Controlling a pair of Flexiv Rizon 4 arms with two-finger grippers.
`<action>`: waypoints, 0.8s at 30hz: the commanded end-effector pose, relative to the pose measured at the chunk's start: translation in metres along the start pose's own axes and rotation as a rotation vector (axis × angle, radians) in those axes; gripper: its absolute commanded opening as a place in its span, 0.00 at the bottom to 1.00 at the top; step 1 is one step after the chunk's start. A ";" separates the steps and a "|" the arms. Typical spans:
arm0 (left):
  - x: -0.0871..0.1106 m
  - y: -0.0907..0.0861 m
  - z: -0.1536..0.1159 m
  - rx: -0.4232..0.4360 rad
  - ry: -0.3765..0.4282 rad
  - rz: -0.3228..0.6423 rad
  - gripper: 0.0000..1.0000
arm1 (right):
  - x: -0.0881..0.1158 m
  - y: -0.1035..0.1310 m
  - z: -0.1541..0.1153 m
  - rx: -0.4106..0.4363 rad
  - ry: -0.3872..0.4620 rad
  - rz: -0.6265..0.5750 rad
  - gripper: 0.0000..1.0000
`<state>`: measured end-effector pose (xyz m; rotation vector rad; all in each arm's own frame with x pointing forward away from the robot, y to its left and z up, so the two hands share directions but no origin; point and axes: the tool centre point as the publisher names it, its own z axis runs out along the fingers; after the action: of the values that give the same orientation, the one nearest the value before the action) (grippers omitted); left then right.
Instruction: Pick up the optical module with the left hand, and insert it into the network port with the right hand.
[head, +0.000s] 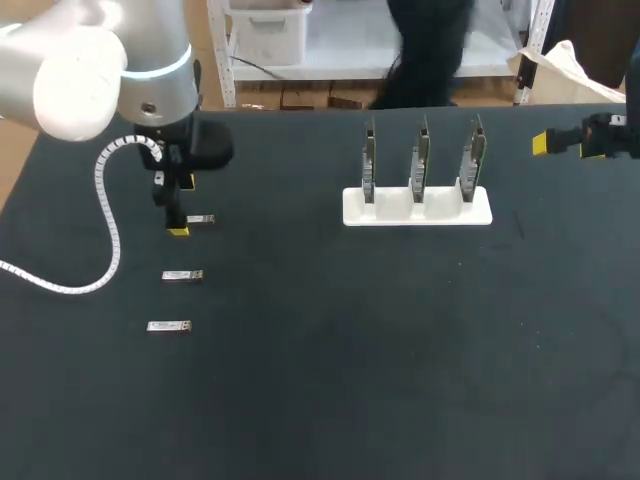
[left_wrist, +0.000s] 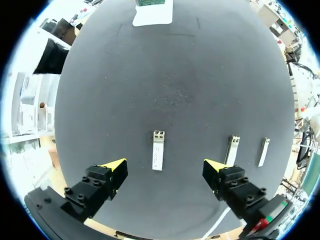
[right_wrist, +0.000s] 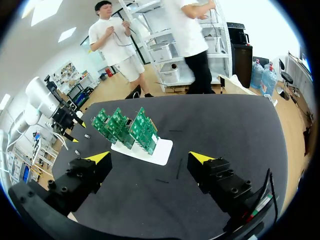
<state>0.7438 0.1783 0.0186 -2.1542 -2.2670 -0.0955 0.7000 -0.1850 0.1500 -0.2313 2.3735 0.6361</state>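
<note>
The white coiled cable (head: 114, 236) loops slack (head: 78, 290) from my arm. It will swing toward the middle module when I carry the far module away.
Three small silver optical modules lie in a column on the black table's left side: the far one (head: 200, 219), the middle one (head: 182, 275) and the near one (head: 168, 326). My left gripper (head: 182, 207) hangs open just above the far module (left_wrist: 158, 150), which lies between its yellow fingertips without touching them; the other two modules (left_wrist: 233, 149) (left_wrist: 263, 151) lie beside it. A white stand (head: 417, 208) holds three upright green boards (right_wrist: 127, 127) with the network ports. My right gripper (head: 556, 145) is open and empty at the far right, well away from the stand (right_wrist: 160, 152).
A white coiled cable (head: 108, 225) from my left arm loops over the table near the modules. My left arm (right_wrist: 55, 107) shows beyond the boards in the right wrist view. Bare black tabletop (head: 380, 350) spreads across the middle and front.
</note>
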 end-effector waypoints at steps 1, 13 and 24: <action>0.004 0.004 0.007 0.019 0.001 -0.034 1.00 | 0.000 0.000 0.000 0.000 0.000 0.000 1.00; 0.009 0.002 0.020 0.009 -0.005 -0.018 1.00 | 0.000 0.000 0.000 0.000 0.000 0.000 1.00; 0.010 -0.002 0.027 0.021 -0.003 -0.026 1.00 | 0.000 0.000 0.000 0.000 0.000 0.000 1.00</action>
<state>0.7418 0.1886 -0.0066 -2.1125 -2.2884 -0.0680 0.7000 -0.1850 0.1500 -0.2313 2.3735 0.6361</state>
